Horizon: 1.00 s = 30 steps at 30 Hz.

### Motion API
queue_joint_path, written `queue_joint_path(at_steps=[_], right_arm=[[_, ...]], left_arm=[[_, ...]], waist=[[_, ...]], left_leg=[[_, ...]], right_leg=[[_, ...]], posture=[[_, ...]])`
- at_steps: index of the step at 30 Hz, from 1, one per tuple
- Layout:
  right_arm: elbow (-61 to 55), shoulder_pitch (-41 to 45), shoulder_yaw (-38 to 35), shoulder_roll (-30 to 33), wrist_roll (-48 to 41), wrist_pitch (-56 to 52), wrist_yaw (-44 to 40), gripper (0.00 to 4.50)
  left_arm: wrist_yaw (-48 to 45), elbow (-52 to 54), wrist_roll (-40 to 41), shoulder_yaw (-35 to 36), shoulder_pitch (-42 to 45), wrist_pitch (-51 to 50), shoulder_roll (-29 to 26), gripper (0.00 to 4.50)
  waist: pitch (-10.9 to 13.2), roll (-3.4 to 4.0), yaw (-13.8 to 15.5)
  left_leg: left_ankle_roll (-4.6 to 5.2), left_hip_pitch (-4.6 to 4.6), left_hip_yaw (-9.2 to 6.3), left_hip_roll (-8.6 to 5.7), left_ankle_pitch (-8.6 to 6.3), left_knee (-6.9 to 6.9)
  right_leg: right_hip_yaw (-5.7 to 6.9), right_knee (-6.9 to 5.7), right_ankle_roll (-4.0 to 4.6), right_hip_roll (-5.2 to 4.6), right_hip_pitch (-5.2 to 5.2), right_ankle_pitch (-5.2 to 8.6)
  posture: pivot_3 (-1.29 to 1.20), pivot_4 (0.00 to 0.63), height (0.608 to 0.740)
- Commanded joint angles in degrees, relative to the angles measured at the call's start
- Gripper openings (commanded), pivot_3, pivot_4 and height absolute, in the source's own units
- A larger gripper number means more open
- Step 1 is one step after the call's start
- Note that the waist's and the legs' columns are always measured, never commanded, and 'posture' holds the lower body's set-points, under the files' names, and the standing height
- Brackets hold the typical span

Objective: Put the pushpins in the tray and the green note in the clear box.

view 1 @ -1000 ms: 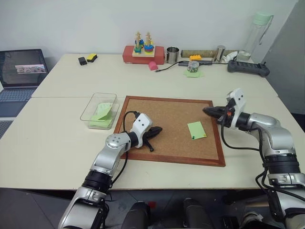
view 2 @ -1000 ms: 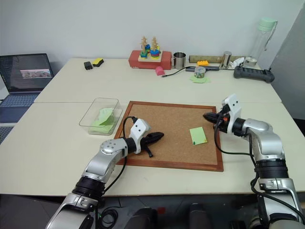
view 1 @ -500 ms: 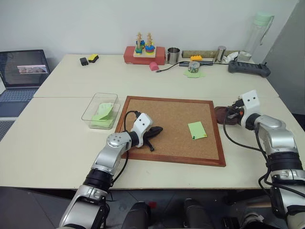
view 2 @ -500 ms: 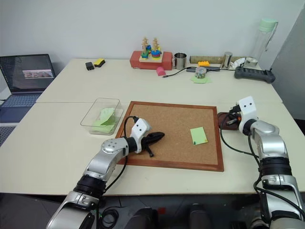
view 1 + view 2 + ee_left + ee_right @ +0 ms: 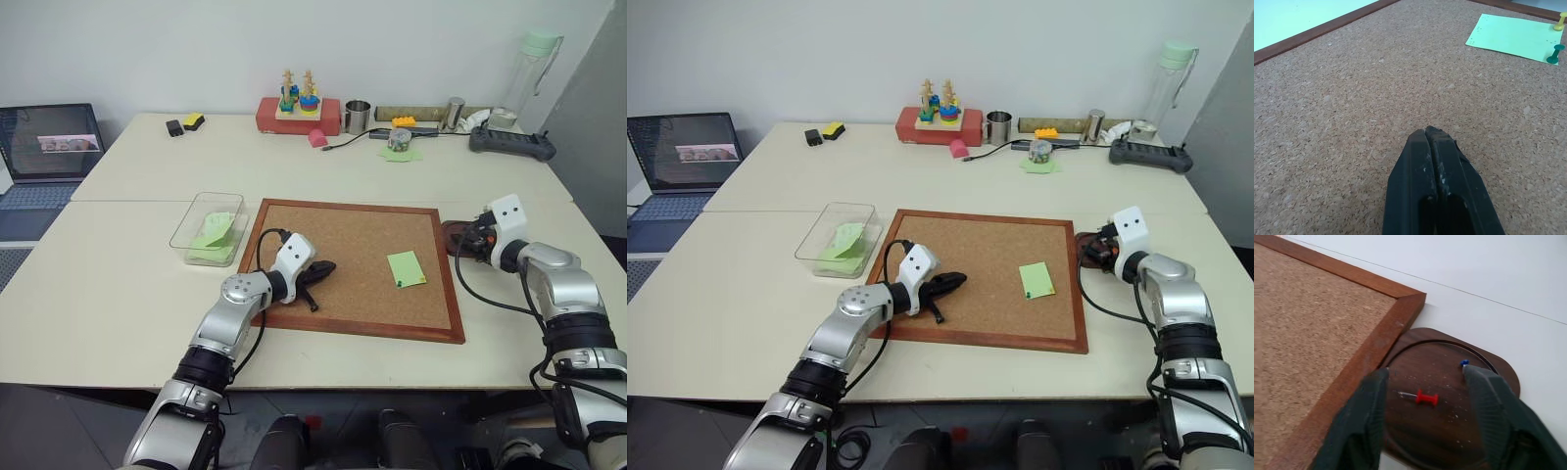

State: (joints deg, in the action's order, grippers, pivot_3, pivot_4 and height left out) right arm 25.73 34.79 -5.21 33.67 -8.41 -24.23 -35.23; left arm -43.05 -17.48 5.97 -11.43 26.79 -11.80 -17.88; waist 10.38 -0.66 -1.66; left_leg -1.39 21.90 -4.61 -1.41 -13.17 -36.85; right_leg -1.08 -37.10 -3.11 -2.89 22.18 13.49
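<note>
My gripper will pull the green pin (image 5: 399,284), and the green note (image 5: 406,268) will come up with the green pin because the green pin goes through the note's corner.
The dark brown tray (image 5: 1449,431) sits on the table against the corkboard's (image 5: 343,245) right edge. A red pushpin (image 5: 1425,397) lies flat in it, with a blue pin (image 5: 1464,363) near its rim. My right gripper (image 5: 1425,374) hangs open just over the tray (image 5: 455,235). The green note (image 5: 405,267) lies on the corkboard's right half, with a yellow pin (image 5: 1559,22) and a green pin (image 5: 1555,53) at its corners. My left gripper (image 5: 1432,134) rests shut and empty on the cork, left of the note. The clear box (image 5: 182,235) stands left of the board with green paper inside.
Along the table's back edge stand a red box with a wooden stacking toy (image 5: 298,110), a metal cup (image 5: 357,115), a small jar on green paper (image 5: 398,144), a power strip (image 5: 509,144) and a bottle (image 5: 529,69). A laptop (image 5: 51,142) sits far left.
My right gripper swung right from over the corkboard's edge to over the tray, dipped, and its fingers opened. The left arm stayed still.
</note>
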Motion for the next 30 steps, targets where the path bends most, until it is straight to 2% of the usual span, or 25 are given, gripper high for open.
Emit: queue_joint_path(at_steps=[1, 5, 7, 12, 24, 27, 30], right_arm=[[-9.66, -1.33, -2.19, 3.37, -4.43, -1.88, -6.12, 3.1], [-23.12, -9.43, -0.2, 8.58, -10.5, -5.29, -18.17, 3.1], [-27.57, -13.16, 1.22, 10.55, -11.42, -5.97, -21.27, 3.1], [-29.69, -16.1, 3.62, 10.29, -10.11, -5.04, -21.13, 3.1], [-22.78, -14.65, 7.46, 6.57, -5.99, 1.75, -20.13, 3.1], [-22.47, -14.77, 7.36, 6.41, -6.04, 2.36, -20.39, 2.7], [-22.39, -15.07, 7.24, 6.6, -6.37, 2.79, -20.73, 2.03]], left_arm=[[0.48, -2.6, -2.18, -1.57, -1.58, -1.23, -0.04, 0.0], [0.35, -2.71, -2.18, -1.53, -1.5, -1.16, -0.17, 0.0], [0.24, -2.86, -2.18, -1.54, -1.36, -1.13, -0.26, 0.0], [-0.05, -3.2, -2.27, -1.74, -1.07, -1.15, -0.45, 0.0], [-0.22, -2.77, -2.37, -1.95, -1.36, -1.49, -0.88, 0.0], [-0.17, -2.59, -2.38, -1.95, -1.55, -1.58, -0.94, 0.0], [-0.16, -2.49, -2.41, -1.99, -1.68, -1.6, -0.98, 0.0]], waist=[[0.0, 0.0, 0.03], [0.0, 0.0, 0.16], [0.0, -0.02, 0.32], [0.0, -0.01, 0.17], [0.02, -0.04, 0.22], [0.02, -0.04, 0.19], [0.02, -0.04, 0.19]], left_leg=[[0.0, 0.01, -0.01, 0.0, 0.0, 0.0], [0.0, 0.04, -0.07, 0.0, -0.01, 0.02], [0.01, 0.1, -0.15, -0.04, -0.01, 0.07], [0.0, 0.06, -0.03, 0.01, -0.02, 0.0], [-0.01, 0.09, -0.02, 0.01, -0.02, 0.03], [-0.01, 0.09, -0.03, 0.02, -0.02, 0.04], [-0.01, 0.09, -0.02, 0.02, -0.02, 0.05]], right_leg=[[0.0, 0.01, 0.0, 0.0, 0.0, 0.0], [0.07, 0.11, -0.02, -0.01, -0.04, 0.01], [0.13, 0.14, -0.08, -0.05, -0.04, 0.06], [0.1, 0.12, -0.12, -0.1, -0.09, 0.07], [0.14, 0.17, -0.12, -0.13, -0.06, 0.07], [0.14, 0.16, -0.12, -0.13, -0.06, 0.08], [0.14, 0.18, -0.12, -0.13, -0.06, 0.08]], posture=[[0.0, 0.15, 0.74], [0.0, 0.15, 0.74], [0.0, 0.15, 0.74], [0.0, 0.15, 0.74], [0.0, 0.15, 0.74], [0.0, 0.15, 0.74], [0.0, 0.15, 0.74]])
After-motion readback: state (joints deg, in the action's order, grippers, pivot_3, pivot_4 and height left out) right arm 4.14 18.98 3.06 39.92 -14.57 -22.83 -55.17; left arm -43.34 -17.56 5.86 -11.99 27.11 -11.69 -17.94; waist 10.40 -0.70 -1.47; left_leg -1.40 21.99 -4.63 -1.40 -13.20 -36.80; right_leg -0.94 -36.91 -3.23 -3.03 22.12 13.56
